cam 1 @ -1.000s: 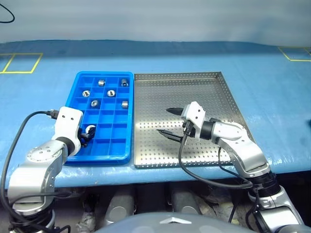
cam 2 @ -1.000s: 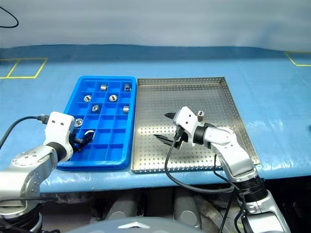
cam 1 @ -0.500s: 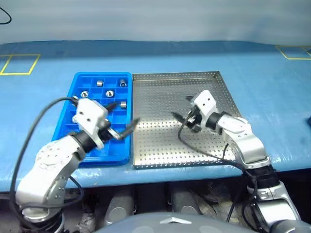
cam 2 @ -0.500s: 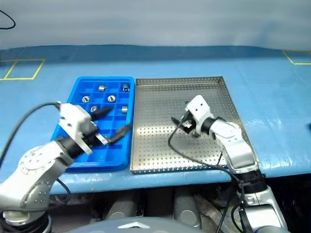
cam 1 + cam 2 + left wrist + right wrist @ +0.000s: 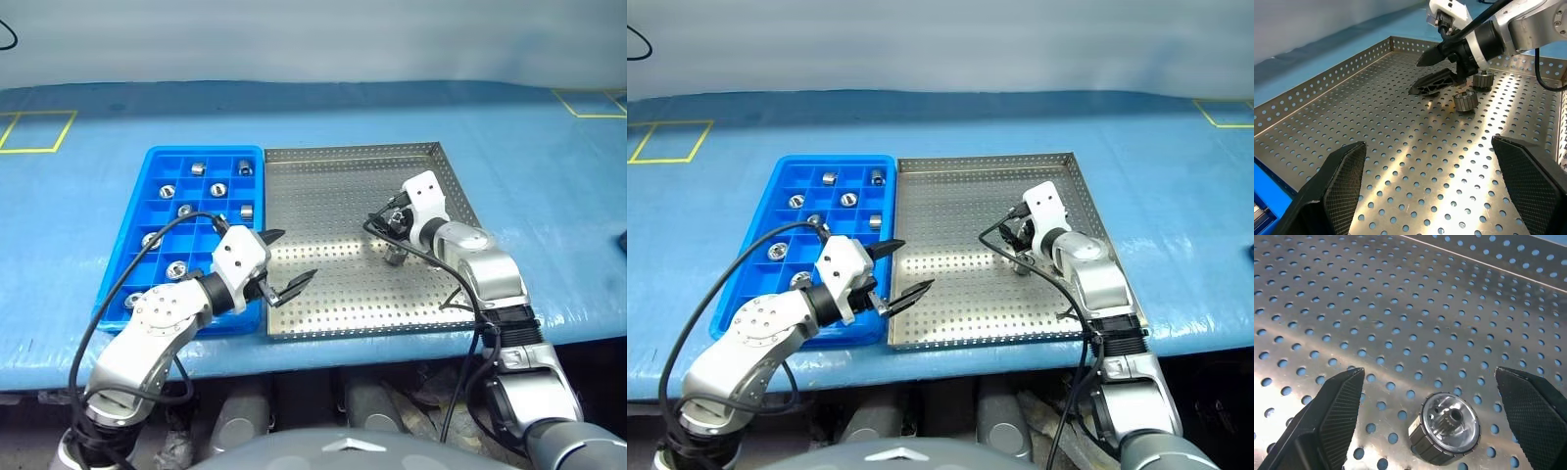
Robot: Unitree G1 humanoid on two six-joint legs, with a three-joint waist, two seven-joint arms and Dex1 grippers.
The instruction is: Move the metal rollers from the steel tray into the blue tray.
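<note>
Next, I pull my left gripper back first because it is reaching over the blue tray's edge [image 5: 263, 217], and then my right gripper will bring the roller [image 5: 1447, 427] there.
The steel tray [image 5: 333, 196] lies in the middle of the table, with the blue tray [image 5: 201, 150] against its left side. Several metal rollers [image 5: 217, 189] sit in the blue tray's compartments. Two more rollers [image 5: 1466, 101] stand on the steel tray's perforated floor at its right side. My right gripper [image 5: 388, 227] hangs open low over that spot. One roller [image 5: 1447, 427] stands on end between its fingers [image 5: 1332, 416] without touching them. My left gripper [image 5: 294, 257] is open and empty above the steel tray's left front edge, pointing towards the right gripper [image 5: 1418, 77].
A blue cloth [image 5: 549, 166] covers the table, with yellow taped squares at the far left [image 5: 39, 127] and far right [image 5: 588, 103]. Black cables loop from both wrists. The steel tray has a low perforated rim [image 5: 1317, 88].
My left gripper has lifted out of the blue tray's front compartments and swung right to the steel tray's edge, opening wider. My right gripper has moved right and farther back to the rollers.
</note>
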